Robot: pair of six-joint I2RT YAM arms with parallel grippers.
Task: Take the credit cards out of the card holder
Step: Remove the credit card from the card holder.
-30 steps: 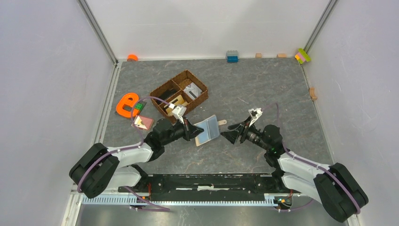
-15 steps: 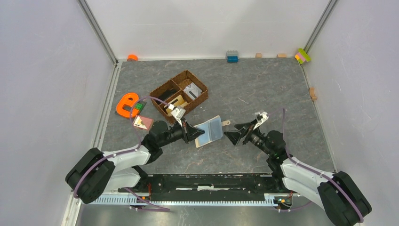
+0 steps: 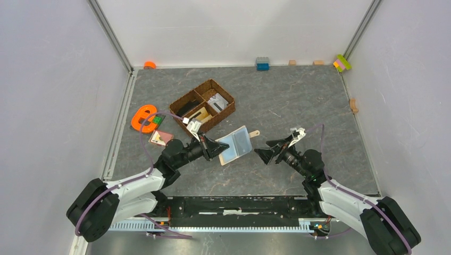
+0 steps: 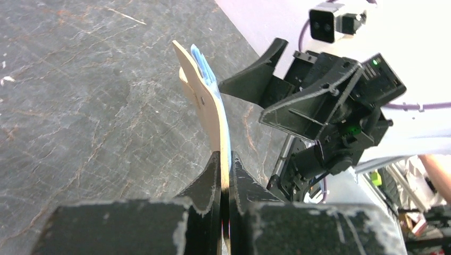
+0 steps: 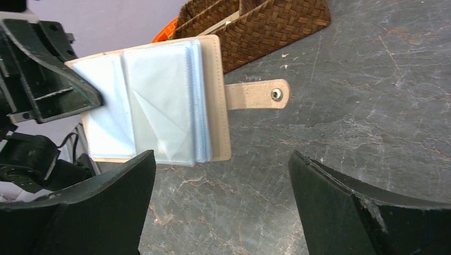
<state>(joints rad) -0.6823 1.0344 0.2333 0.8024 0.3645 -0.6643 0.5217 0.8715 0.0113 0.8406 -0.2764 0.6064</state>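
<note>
The card holder's free cover [image 3: 242,140] is outside my right gripper's fingers, so my left gripper should move outward and line the card holder up again so that those fingers pinch the tab side [image 3: 249,136].
My left gripper [image 3: 219,149] is shut on one edge of the beige card holder [image 3: 235,144] and holds it open above the table, clear sleeves toward the right arm. In the left wrist view the holder [image 4: 211,106] stands edge-on between my fingers [image 4: 224,159]. My right gripper [image 3: 261,153] is open and empty, just right of the holder and apart from it. In the right wrist view the sleeves [image 5: 159,106] and closing tab [image 5: 258,94] lie beyond my open gripper [image 5: 222,156]. A pinkish card with a pale cream one [image 3: 161,137] lies on the table left of my left arm.
A brown wicker basket [image 3: 220,87] with several small items stands behind the holder, also in the right wrist view [image 5: 276,24]. An orange letter toy [image 3: 142,118] lies at the left. Small blocks [image 3: 262,63] line the back wall and right edge.
My right arm has drawn its wrist back and to the right, its open fingers still pointing at the holder. My left arm has shifted slightly, and the holder has stayed held in nearly the same place.
</note>
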